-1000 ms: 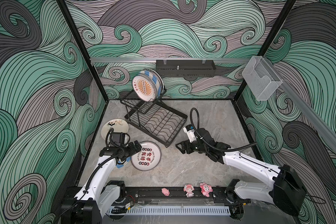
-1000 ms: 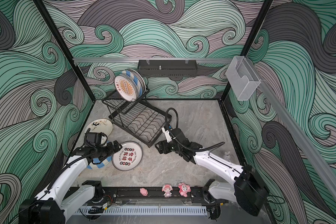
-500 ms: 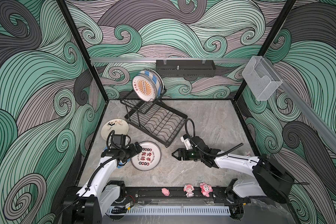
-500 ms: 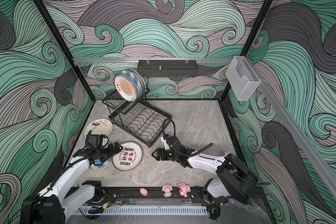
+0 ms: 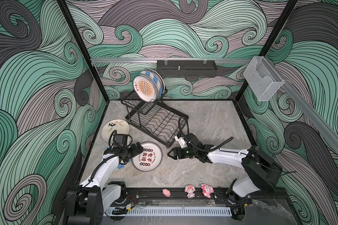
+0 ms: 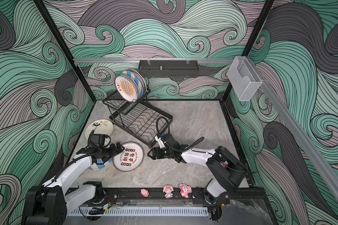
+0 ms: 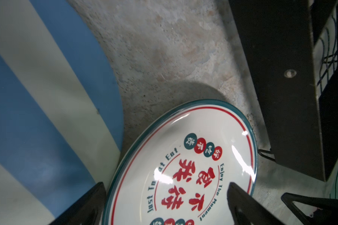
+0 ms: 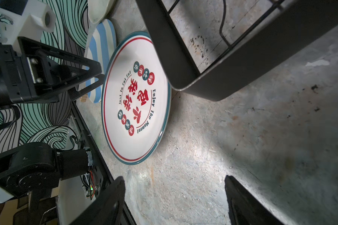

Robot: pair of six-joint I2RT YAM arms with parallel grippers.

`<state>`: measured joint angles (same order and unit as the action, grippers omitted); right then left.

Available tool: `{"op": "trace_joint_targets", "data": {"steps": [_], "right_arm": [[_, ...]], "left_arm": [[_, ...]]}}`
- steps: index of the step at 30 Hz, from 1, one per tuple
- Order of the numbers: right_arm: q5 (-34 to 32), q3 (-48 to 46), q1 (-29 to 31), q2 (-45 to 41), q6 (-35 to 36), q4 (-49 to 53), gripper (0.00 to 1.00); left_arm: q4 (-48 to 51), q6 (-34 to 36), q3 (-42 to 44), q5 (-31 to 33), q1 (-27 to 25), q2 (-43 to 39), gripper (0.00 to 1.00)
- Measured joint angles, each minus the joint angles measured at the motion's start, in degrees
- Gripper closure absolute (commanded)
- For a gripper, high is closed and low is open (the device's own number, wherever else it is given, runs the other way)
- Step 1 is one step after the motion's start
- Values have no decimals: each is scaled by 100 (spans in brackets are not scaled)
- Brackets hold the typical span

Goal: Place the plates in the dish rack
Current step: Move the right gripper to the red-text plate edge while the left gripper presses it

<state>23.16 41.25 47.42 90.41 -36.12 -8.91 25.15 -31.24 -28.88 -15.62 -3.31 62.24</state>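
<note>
The open fingers of my right gripper are low beside the teal-rimmed plate's edge (image 5: pixel 161 156) and the way is clear, so I should keep moving in until that edge (image 6: pixel 142 155) is between them.
The black wire dish rack (image 5: pixel 156 120) (image 6: pixel 141 118) stands at the back middle, its upper tier holding an orange-sunburst plate (image 5: pixel 145 87) with a blue-striped one behind it. On the table lie a cream floral plate (image 5: pixel 115 128), a blue-striped plate (image 7: pixel 37 97) partly under my left arm, and a teal-rimmed plate with red characters (image 5: pixel 146 156) (image 8: pixel 137 97). My left gripper (image 5: pixel 139 149) (image 7: pixel 165 185) is open over that plate's left edge. My right gripper (image 5: pixel 170 154) (image 8: pixel 174 179) is open low over bare table, just right of it.
Three pink figurines (image 5: pixel 189 191) sit on the front rail. A black perforated shelf (image 5: pixel 186 68) hangs on the back wall and a clear box (image 5: pixel 261 81) on the right wall. The rack's near corner (image 8: pixel 203 58) is close to my right gripper.
My right gripper has swung down and to the left, from beside the rack's corner to low over the table near the character plate. The left arm has barely moved.
</note>
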Motion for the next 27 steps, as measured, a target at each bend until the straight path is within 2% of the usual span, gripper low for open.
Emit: {"op": "trace_joint_targets", "data": {"steps": [17,22,27], "right_arm": [[245,140,22,450,50,-81,21],[256,140,17,623,11,-153,21],[382,221,-37,852,-48,-345,26]], "left_arm": [[-74,-35,0,-155,-1078,205,2],[-125,-52,0,-155,-1300,391,1],[-116,-59,0,-149,-1384,391,1]]}}
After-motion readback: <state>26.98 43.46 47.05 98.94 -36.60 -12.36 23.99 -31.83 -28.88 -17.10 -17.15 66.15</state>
